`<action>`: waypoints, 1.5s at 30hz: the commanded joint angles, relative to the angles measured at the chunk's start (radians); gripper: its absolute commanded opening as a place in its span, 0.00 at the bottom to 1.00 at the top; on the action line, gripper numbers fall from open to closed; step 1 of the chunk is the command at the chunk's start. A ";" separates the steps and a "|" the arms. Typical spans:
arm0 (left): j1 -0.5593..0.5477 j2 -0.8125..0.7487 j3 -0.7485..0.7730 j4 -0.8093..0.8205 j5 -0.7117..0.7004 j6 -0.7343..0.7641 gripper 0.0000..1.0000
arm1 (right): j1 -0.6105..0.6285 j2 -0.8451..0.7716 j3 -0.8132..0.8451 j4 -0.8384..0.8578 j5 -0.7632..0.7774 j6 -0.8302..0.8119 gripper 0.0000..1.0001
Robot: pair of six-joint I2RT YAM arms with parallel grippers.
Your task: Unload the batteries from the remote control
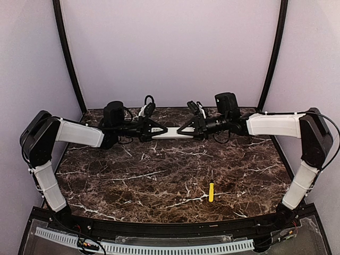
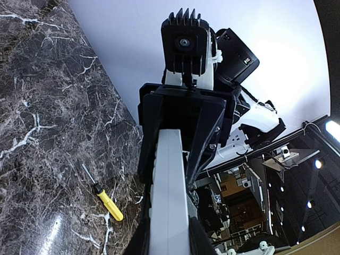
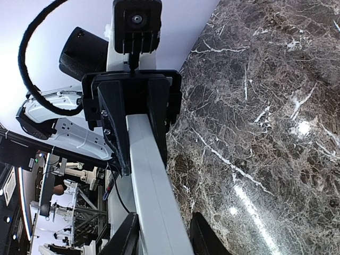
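Observation:
My right gripper's fingers are on both sides of the whole end of the remote control [image 3: 171, 234]. My right gripper should open, move back and grab only the battery cover [image 3: 150, 218].
The white remote control [image 1: 171, 133] hangs level above the far side of the marble table, held at both ends. My left gripper [image 1: 163, 130] is shut on its left end. In the left wrist view the remote control [image 2: 170, 202] runs straight between the fingers of the left gripper [image 2: 169, 241]. My right gripper [image 1: 180, 130] is shut on the other end, and in the right wrist view the remote control [image 3: 151, 180] fills the gap of the right gripper [image 3: 166, 236]. The batteries are hidden.
A yellow-handled screwdriver [image 1: 211, 192] lies on the marble table [image 1: 133, 175] right of centre, nearer the front; it also shows as the screwdriver [image 2: 109, 204] below the left gripper. Black frame posts stand at both back corners.

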 commanded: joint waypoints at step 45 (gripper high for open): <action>-0.013 -0.031 0.005 -0.009 -0.002 0.007 0.00 | -0.050 -0.098 -0.036 -0.109 -0.004 -0.057 0.30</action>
